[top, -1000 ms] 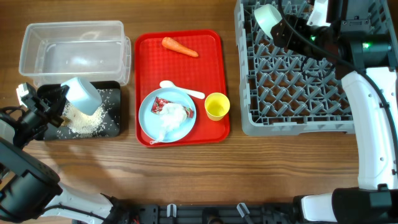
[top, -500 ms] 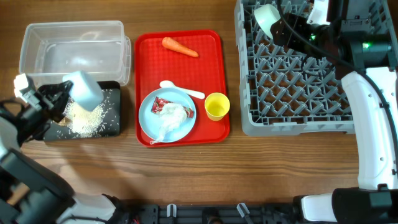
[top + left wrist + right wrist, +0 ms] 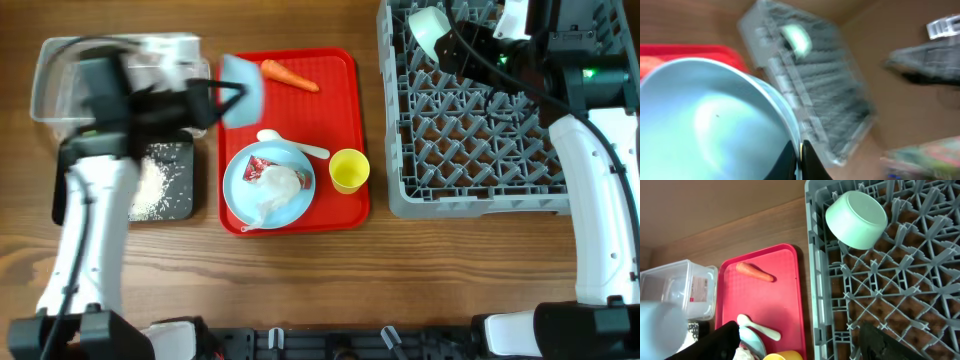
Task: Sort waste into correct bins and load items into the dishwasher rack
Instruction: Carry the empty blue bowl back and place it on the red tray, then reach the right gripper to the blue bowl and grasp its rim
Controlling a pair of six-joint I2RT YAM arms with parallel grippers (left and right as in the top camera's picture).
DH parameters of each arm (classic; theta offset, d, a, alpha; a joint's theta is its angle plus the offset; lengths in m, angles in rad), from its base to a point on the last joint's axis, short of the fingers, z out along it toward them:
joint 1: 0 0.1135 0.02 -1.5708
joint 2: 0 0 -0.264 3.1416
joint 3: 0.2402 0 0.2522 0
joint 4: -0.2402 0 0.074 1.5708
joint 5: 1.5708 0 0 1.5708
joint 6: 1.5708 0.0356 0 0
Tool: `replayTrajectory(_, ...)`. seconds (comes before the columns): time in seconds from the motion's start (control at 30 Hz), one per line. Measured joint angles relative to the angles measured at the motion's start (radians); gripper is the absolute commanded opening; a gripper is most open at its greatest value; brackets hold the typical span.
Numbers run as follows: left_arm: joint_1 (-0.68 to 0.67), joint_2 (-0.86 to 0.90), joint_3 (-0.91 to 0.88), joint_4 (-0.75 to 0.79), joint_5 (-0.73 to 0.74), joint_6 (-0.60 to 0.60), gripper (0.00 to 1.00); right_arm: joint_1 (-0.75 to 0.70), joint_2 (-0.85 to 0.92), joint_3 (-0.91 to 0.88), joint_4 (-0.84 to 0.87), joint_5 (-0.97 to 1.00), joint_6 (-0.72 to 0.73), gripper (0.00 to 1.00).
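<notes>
The pale blue bowl (image 3: 715,120) is empty and open space lies (image 3: 288,108) between carrot and spoon. My left gripper should continue to bring it down there until it touches the tray.
My left gripper (image 3: 222,101) is shut on the rim of a pale blue bowl (image 3: 243,88), held in the air over the back left corner of the red tray (image 3: 345,75). The left wrist view shows the bowl (image 3: 705,120) pinched between my fingers (image 3: 800,160). White rice lies in the black tray (image 3: 172,150). The clear tub (image 3: 55,75) stands behind it. The carrot (image 3: 290,75) lies on the red tray. The light-blue plate (image 3: 238,192) holds the wrapper (image 3: 257,167) and tissue (image 3: 280,186). The yellow cup (image 3: 348,170) stands beside it. My right gripper (image 3: 800,345) is open over the grey rack (image 3: 480,130), near a pale green bowl (image 3: 430,27).
A white spoon (image 3: 292,146) lies on the red tray between the plate and the carrot. The rack fills the back right of the table. My right arm runs along the right edge. Bare wood lies along the front.
My left arm has swung the bowl up and to the right, from over the black tray to over the red tray's back left corner. The right arm has not moved.
</notes>
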Motion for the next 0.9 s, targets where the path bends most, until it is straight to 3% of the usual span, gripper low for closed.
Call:
replayTrajectory(0.2, -0.359, 0.047, 0.000, 0.079, -0.671, -0.021, 0.04, 0.003, 0.000, 0.000, 0.000, 0.000, -0.012, 0.79)
replayTrajectory(0.37, -0.497, 0.182, 0.000, 0.143, -0.948, 0.008, 0.04, 0.003, 0.000, 0.000, 0.008, 0.000, -0.024, 0.79)
replayTrajectory(0.53, -0.508, 0.309, 0.000, 0.167, -1.061, 0.020, 0.04, 0.003, 0.000, 0.000, 0.011, 0.000, -0.042, 0.79)
replayTrajectory(0.77, -0.507, 0.386, 0.000, 0.226, -1.090, 0.029, 0.05, 0.003, 0.000, 0.000, 0.016, 0.000, -0.049, 0.79)
replayTrajectory(0.9, -0.507, 0.412, 0.000, 0.253, -1.087, 0.032, 0.20, 0.004, 0.000, 0.000, 0.016, 0.000, -0.049, 0.78)
